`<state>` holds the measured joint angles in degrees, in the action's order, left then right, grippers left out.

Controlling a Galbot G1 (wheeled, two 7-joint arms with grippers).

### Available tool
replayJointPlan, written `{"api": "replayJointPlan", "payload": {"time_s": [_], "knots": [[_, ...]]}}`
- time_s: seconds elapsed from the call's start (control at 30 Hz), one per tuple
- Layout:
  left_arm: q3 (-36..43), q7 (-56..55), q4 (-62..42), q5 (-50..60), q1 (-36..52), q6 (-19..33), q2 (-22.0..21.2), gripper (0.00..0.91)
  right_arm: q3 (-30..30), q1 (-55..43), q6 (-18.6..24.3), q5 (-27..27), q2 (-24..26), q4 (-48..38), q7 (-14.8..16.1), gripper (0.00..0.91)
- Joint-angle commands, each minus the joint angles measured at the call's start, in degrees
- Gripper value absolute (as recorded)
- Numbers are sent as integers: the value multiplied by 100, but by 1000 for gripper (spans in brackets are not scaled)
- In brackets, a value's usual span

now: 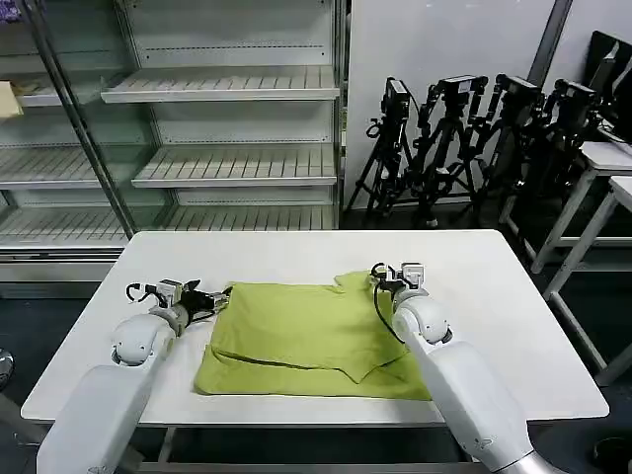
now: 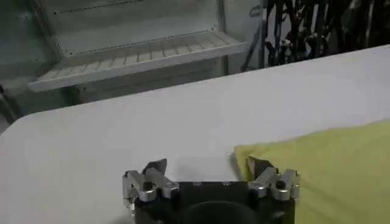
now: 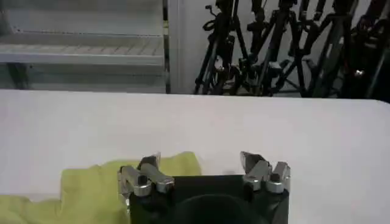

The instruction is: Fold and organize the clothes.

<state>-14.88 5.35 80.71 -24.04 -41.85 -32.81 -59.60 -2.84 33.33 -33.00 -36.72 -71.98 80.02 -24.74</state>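
Note:
Plain lime-green fabric (image 1: 296, 321) is facing up, so a hidden print should show when I fold the T-shirt (image 1: 308, 338) over.
The clothes are one lime-green T-shirt (image 1: 306, 336), lying partly folded in the middle of the white table (image 1: 513, 326). My left gripper (image 1: 212, 296) is low at the shirt's far left corner and open. In the left wrist view (image 2: 207, 165) one fingertip (image 2: 259, 165) rests at the shirt's corner (image 2: 329, 164), with bare table between the fingers. My right gripper (image 1: 390, 276) is at the shirt's far right corner, also open. In the right wrist view (image 3: 200, 162) one fingertip (image 3: 149, 163) stands over the fabric edge (image 3: 91, 189) and the other over bare table.
Empty metal shelving (image 1: 227, 128) stands behind the table. Several black tripods (image 1: 464, 138) lean against the wall at back right. Another white table (image 1: 607, 188) stands to the right. Bare tabletop surrounds the shirt on all sides.

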Motion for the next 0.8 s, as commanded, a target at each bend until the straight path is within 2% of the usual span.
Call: {"api": "replayJointPlan", "payload": {"time_s": [0.03,0.6,0.8], "knots": [[29,163,-64,12,12,-15,0,10,-34,-17,-14,-362,-23,-95,-44,0],[-16,274,5,43,-176,-11,-35,10,-26,-5,-18,-477,-50,-131,61,0],[-43,269,41,37,-201,-2,-62,10,-43,-7,14,-321,-38,-102,166,0]]}}
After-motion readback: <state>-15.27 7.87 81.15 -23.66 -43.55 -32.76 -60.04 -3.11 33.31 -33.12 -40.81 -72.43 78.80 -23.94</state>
